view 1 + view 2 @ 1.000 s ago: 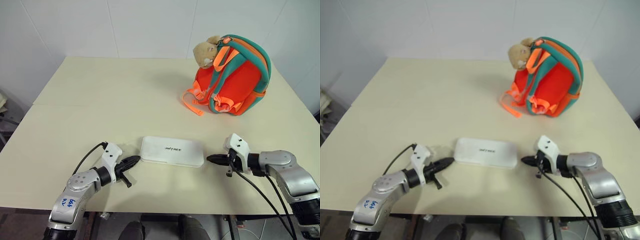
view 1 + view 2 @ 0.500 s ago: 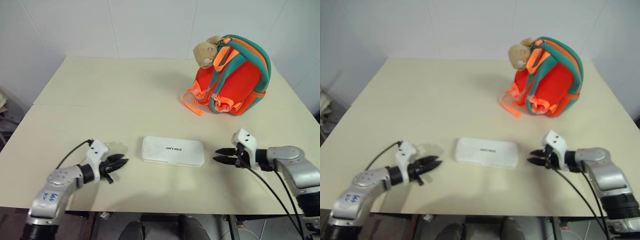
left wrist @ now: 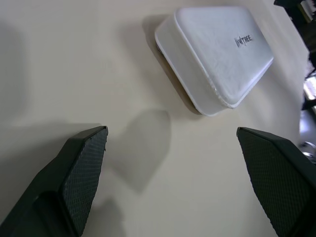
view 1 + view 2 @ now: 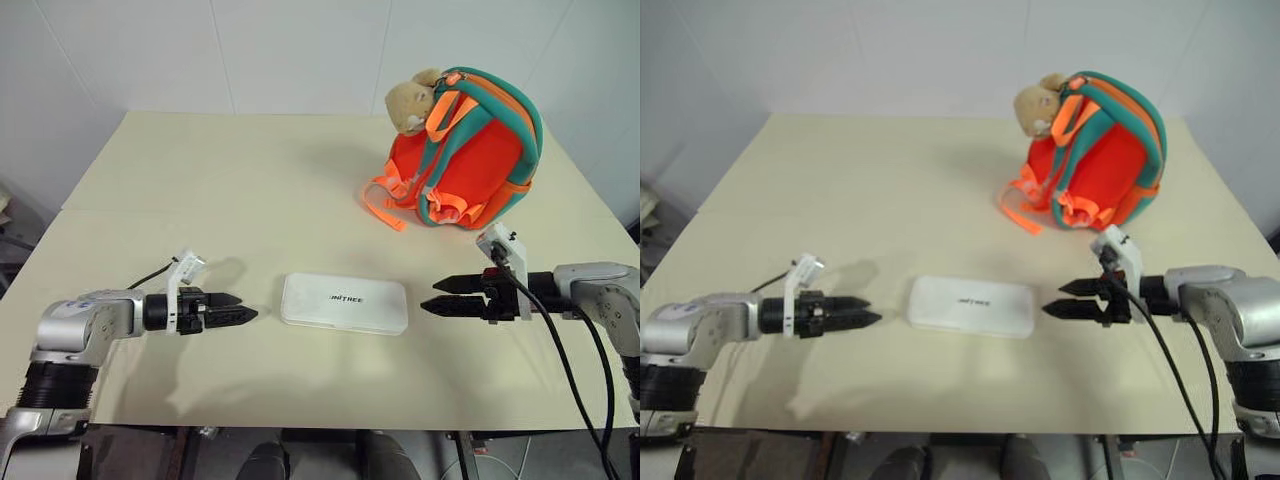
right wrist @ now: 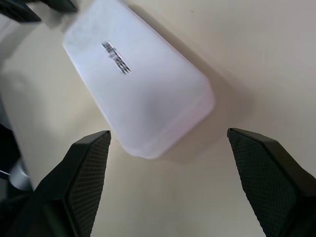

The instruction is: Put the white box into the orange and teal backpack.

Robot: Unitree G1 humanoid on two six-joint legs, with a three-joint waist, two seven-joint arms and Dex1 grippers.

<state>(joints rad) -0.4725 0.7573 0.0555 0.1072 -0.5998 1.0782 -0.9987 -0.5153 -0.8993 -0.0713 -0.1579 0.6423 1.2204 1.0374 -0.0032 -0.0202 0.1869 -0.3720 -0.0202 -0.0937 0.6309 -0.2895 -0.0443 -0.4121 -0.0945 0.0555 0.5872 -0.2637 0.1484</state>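
My left gripper should keep moving in until its spread fingers, which point at the white box's free short end point(image 4: 286, 298), reach over and under that end point(image 4: 294, 302).
The white box point(image 4: 345, 302) lies flat near the front of the table, its dark lettering facing up. Both grippers point inward at its short ends and touch nothing. My left gripper point(image 4: 246, 307) hovers open just off the box's left end. My right gripper point(image 4: 430, 297) is open just off the right end. In the left wrist view the box point(image 3: 217, 49) lies beyond the spread fingers point(image 3: 84, 168). The right wrist view has the box point(image 5: 133, 79) ahead of wide-set fingers point(image 5: 261, 168). The orange and teal backpack point(image 4: 470, 160) stands upright at the back right.
A tan plush toy point(image 4: 410, 103) hangs at the backpack's top, and loose orange straps point(image 4: 385, 205) trail onto the cream table point(image 4: 250, 180) to its left. White walls close the table's far side. Black cables run back from both wrists.
Both grippers have gone from shut to open. Both hands rose and rolled so their fingers now point level at the box's ends, and the left hand drew away to the left.
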